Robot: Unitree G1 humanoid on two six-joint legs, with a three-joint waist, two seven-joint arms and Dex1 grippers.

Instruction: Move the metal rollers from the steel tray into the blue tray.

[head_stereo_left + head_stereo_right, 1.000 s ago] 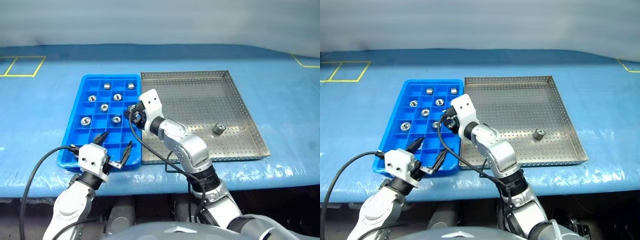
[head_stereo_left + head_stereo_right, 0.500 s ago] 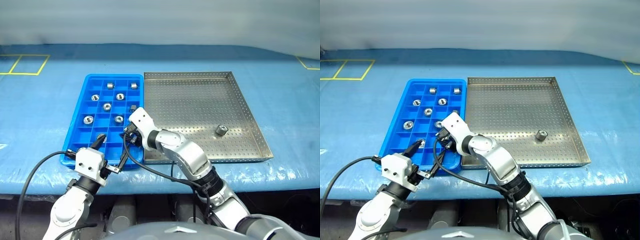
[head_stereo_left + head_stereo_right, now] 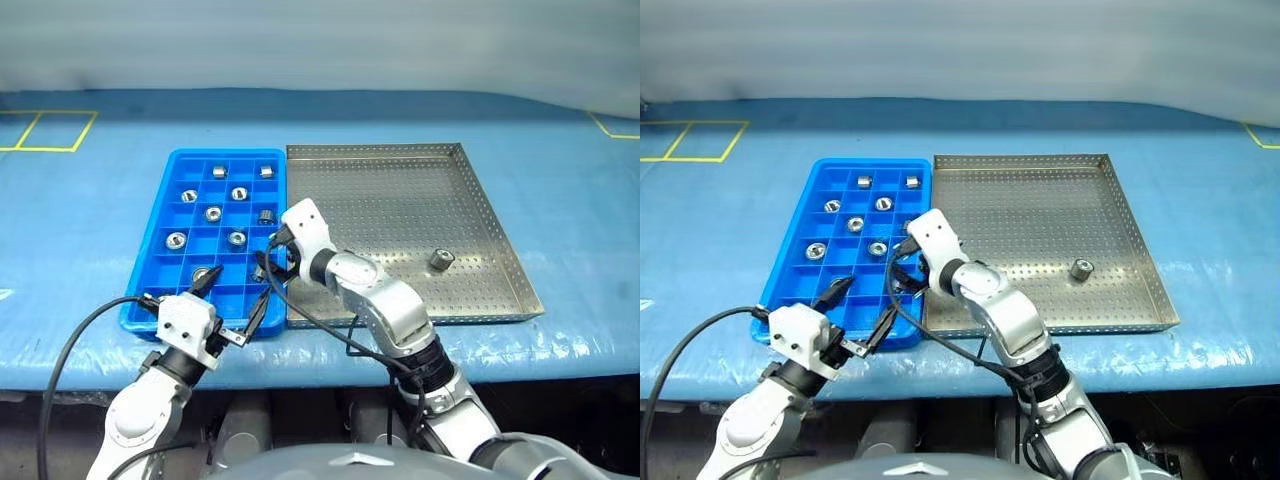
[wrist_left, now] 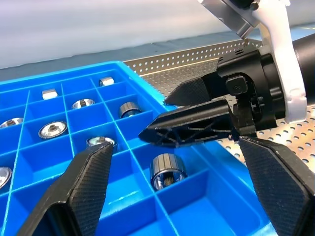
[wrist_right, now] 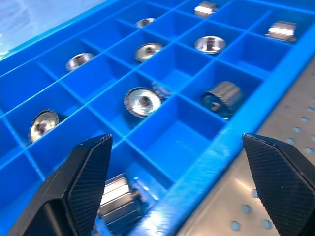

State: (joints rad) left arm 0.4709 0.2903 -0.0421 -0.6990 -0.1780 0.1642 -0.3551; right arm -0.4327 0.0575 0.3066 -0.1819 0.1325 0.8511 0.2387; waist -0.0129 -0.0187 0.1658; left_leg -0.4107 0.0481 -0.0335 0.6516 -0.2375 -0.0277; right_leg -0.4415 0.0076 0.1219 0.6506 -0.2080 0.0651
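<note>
My open right gripper should keep heading toward the last metal roller [image 3: 442, 259], which stands clear of the steel tray's sides, and then close around the roller's round side [image 3: 438, 263].
The blue tray [image 3: 225, 153] lies left of the steel tray [image 3: 400, 200]. Several metal rollers [image 3: 213, 213] sit in its compartments. One roller [image 3: 438, 259] stands on the steel tray's perforated floor at the right. My right gripper [image 3: 270, 265] hangs open over the blue tray's near right compartments. A roller [image 4: 167, 171] lies free on its side in the compartment under its fingers, also seen as the roller [image 5: 118, 201] beside one finger. My left gripper [image 3: 236, 285] is open and empty over the blue tray's near edge.
Both trays rest on a blue covered table [image 3: 560, 180] with yellow tape lines [image 3: 45, 130] at the far left. Black cables [image 3: 300, 320] trail from both wrists near the table's front edge.
My right gripper came down over the blue tray's near right compartments and opened, leaving a roller lying there. The left gripper stayed open and about in place.
</note>
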